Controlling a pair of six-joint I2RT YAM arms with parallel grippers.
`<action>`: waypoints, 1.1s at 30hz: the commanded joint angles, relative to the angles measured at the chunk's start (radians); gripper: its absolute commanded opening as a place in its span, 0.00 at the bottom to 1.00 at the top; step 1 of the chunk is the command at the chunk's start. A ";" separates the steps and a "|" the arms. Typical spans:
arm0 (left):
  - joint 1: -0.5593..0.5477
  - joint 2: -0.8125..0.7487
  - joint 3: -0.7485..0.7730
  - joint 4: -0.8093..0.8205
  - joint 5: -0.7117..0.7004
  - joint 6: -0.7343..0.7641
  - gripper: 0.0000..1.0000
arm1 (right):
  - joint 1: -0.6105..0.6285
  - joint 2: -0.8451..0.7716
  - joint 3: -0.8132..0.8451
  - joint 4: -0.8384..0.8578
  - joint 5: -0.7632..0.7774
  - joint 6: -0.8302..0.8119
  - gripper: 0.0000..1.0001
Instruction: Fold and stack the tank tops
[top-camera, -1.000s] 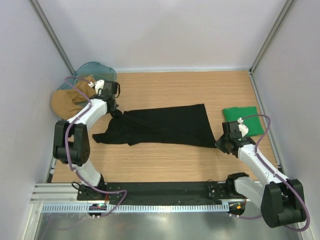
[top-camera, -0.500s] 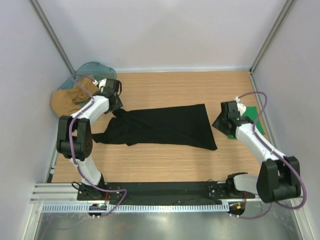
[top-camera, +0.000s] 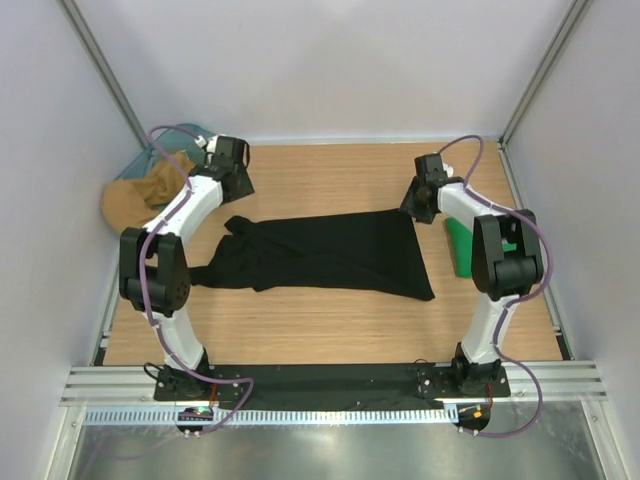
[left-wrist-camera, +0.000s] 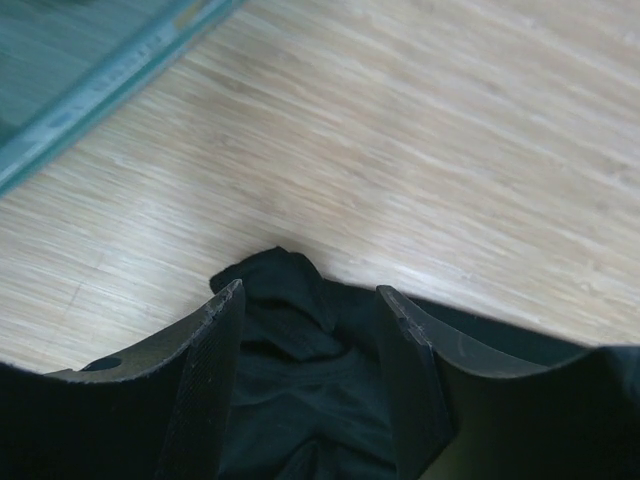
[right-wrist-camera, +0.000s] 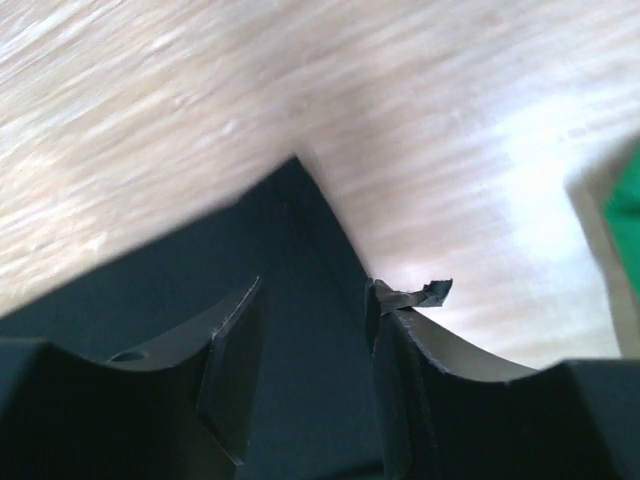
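Note:
The tank top's strap end (top-camera: 238, 250) is bunched up. The black tank top (top-camera: 335, 250) will turn into a narrow piece of cloth when I fold it, and that strap end will still be uneven.
The black tank top (top-camera: 320, 255) lies spread flat across the middle of the table, its strap end bunched at the left. My left gripper (top-camera: 236, 196) hovers open just over that bunched far-left corner; in the left wrist view the crumpled black fabric (left-wrist-camera: 285, 300) shows between the parted fingers of the left gripper (left-wrist-camera: 310, 295). Over the far-right corner my right gripper (top-camera: 413, 205) stands open, and the pointed black corner (right-wrist-camera: 300, 230) sits below the right gripper (right-wrist-camera: 312, 295), not pinched. The green tank top (top-camera: 460, 248) lies folded at the right, partly behind the right arm.
A tan cloth (top-camera: 135, 200) lies heaped at the far left, against a teal translucent container (top-camera: 185, 138) whose rim (left-wrist-camera: 90, 70) shows in the left wrist view. Grey walls close in both sides and the back. A green edge (right-wrist-camera: 628, 215) shows right of the right gripper.
Both grippers have opened and let go of the black tank top. The right arm swung from the near right corner to the far right corner. The left gripper rose slightly toward the back.

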 joint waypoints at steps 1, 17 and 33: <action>-0.021 0.025 0.041 -0.021 0.028 0.034 0.56 | 0.013 0.058 0.096 -0.005 0.021 -0.040 0.51; -0.082 0.102 0.113 -0.021 0.027 0.077 0.55 | 0.039 0.309 0.358 -0.122 0.225 -0.054 0.09; -0.101 0.444 0.457 -0.120 0.123 0.114 0.52 | -0.031 0.287 0.358 -0.125 0.322 -0.014 0.06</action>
